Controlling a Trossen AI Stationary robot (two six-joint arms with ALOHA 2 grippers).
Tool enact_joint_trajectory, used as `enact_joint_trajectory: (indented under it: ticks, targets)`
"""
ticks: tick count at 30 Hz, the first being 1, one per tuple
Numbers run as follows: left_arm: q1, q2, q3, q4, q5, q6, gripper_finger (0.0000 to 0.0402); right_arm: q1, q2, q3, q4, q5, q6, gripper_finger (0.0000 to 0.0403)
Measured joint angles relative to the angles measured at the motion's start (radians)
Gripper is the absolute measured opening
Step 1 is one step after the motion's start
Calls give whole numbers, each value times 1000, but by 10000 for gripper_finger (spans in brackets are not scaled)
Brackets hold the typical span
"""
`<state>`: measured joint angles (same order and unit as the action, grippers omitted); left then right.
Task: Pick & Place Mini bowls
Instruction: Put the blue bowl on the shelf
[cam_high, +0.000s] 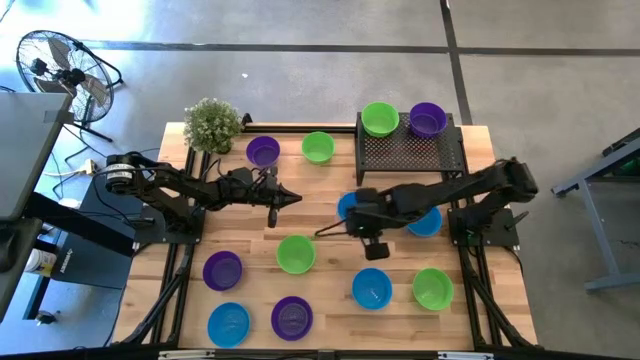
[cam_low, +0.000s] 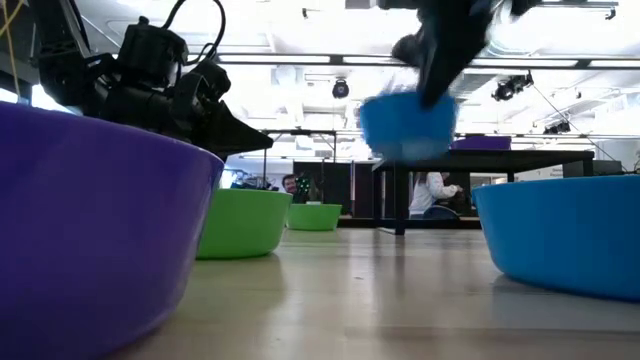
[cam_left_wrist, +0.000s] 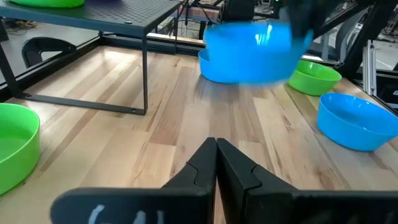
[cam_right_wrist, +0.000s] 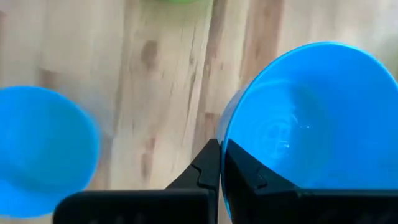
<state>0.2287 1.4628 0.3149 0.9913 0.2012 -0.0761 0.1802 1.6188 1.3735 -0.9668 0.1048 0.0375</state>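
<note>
The held blue bowl (cam_low: 400, 128) is upright and the rack's near mesh (cam_high: 405, 152) is free, so my right gripper should go on carrying the bowl there until its base sits flat, then let go.
Mini bowls in blue, green and purple lie scattered on the wooden table (cam_high: 330, 300). My right gripper (cam_right_wrist: 221, 155) is near the table's middle, shut on a blue bowl (cam_high: 346, 204) that hangs above the wood (cam_low: 405, 125). A second blue bowl (cam_high: 427, 224) rests on its base under the right arm. My left gripper (cam_high: 292, 198) hovers left of centre, shut and holding nothing (cam_left_wrist: 216, 146). A green bowl (cam_high: 380, 118) and a purple bowl (cam_high: 428, 119) stand on the black mesh rack (cam_high: 410, 150). My right gripper pinches the blue bowl's wall at the rim (cam_right_wrist: 225, 144), one finger inside the bowl and one outside. The fingers come steeply from above. The bowl is lifted clear of the table (cam_left_wrist: 249, 50), its opening upward.
A potted plant (cam_high: 212, 124) stands at the far left corner. Near it are a purple bowl (cam_high: 263, 151) and a green bowl (cam_high: 317, 147). Toward the near edge lie green (cam_high: 296, 254), purple (cam_high: 222, 270), blue (cam_high: 371, 288) and green (cam_high: 432, 288) bowls, among others.
</note>
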Motion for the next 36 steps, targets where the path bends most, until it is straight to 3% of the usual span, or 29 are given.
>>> enact_joint_trajectory:
  ticks: [6,11,23,36]
  targets:
    - [0,0,0,0,1,0,3,-10,-150,67,-213,116,120,3]
    - [0,0,0,1,1,0,3,-136,-249,33,-338,186,129,2]
    - [0,0,0,1,1,0,3,-542,-273,-135,-253,114,-188,3]
    - [0,0,0,1,1,0,3,-675,-274,-176,-179,85,-282,9]
